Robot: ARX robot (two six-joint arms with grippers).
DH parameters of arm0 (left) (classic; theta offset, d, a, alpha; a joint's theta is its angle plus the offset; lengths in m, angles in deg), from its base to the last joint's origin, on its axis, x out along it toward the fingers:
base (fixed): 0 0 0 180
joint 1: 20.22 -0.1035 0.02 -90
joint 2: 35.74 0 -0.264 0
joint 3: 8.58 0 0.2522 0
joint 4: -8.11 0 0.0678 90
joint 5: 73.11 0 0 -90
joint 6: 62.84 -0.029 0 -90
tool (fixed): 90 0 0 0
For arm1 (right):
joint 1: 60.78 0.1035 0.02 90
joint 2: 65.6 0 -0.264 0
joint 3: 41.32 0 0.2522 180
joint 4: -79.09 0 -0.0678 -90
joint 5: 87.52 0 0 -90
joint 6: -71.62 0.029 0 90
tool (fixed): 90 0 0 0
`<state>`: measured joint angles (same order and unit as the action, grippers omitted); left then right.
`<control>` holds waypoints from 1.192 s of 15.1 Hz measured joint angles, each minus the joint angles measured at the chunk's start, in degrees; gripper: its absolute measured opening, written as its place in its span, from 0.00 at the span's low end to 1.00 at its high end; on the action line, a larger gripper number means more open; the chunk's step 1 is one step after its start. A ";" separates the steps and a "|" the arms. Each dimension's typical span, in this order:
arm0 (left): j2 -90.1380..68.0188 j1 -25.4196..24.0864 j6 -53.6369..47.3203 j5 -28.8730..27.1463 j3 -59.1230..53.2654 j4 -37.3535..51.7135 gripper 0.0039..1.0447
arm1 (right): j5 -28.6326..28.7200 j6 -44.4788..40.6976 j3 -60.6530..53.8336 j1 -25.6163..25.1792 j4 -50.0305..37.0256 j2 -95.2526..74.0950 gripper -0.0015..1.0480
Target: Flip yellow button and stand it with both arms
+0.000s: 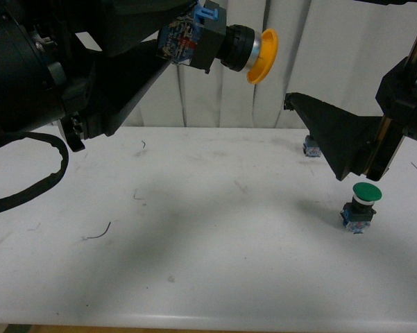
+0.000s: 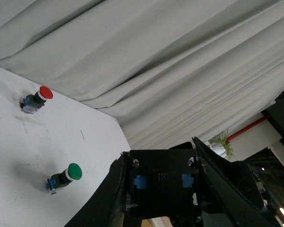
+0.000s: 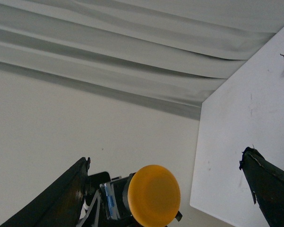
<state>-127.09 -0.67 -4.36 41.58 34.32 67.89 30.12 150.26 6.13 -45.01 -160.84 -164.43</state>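
Note:
I expect the yellow button (image 1: 218,43) to stay upright when I set it block-down, because the matching green button (image 1: 361,208) balances on its block under a wide cap.
High above the table, my left gripper (image 1: 184,43) is shut on the boxy block of the yellow button (image 1: 262,55), which lies sideways with its yellow cap pointing right. In the left wrist view the button's dark block (image 2: 161,182) fills the space between the fingers. My right gripper (image 1: 312,111) stands open at the right, level with the button and apart from it. In the right wrist view the yellow cap (image 3: 153,195) faces the camera between the two spread black fingers (image 3: 267,184).
A green-capped button (image 1: 361,207) stands on the white table (image 1: 194,229) at the right, under my right arm. A red-capped button (image 2: 34,99) lies further back; only its base (image 1: 311,148) shows in the front view. White curtains hang behind the table.

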 joint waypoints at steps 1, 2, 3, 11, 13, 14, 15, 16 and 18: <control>0.00 -0.04 0.00 -0.02 0.00 0.00 0.33 | -0.68 0.98 0.59 0.07 0.17 -0.68 0.94; 0.00 -0.15 0.00 -0.02 0.00 -0.02 0.33 | -1.29 1.51 1.05 0.42 0.13 -1.18 0.94; 0.00 -0.15 -0.02 -0.02 0.00 0.00 0.33 | -1.53 1.75 1.53 0.90 0.09 -1.51 0.94; 0.00 -1.03 -0.22 0.42 -0.39 0.02 0.33 | -2.08 2.32 3.48 8.28 0.00 -4.52 0.94; 0.00 -1.20 -0.22 0.44 -0.50 0.00 0.33 | -2.12 2.34 3.65 8.59 0.07 -4.63 0.94; 0.00 -1.22 -0.22 0.50 -0.50 0.00 0.33 | -2.05 2.40 3.87 8.59 0.07 -4.63 0.89; 0.00 -1.22 -0.20 0.68 -0.50 0.00 0.33 | -2.10 2.36 4.20 8.61 0.07 -4.63 0.80; 0.00 -1.22 -0.20 0.83 -0.50 0.00 0.33 | -2.10 2.38 4.48 8.61 0.04 -4.66 0.77; -0.15 -1.29 -0.22 0.85 -0.50 -0.28 0.33 | -2.12 2.36 4.76 8.68 -0.33 -4.85 0.55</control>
<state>-127.24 -1.96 -4.58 42.43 33.82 67.61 28.00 152.62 10.90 -36.34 -161.17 -169.28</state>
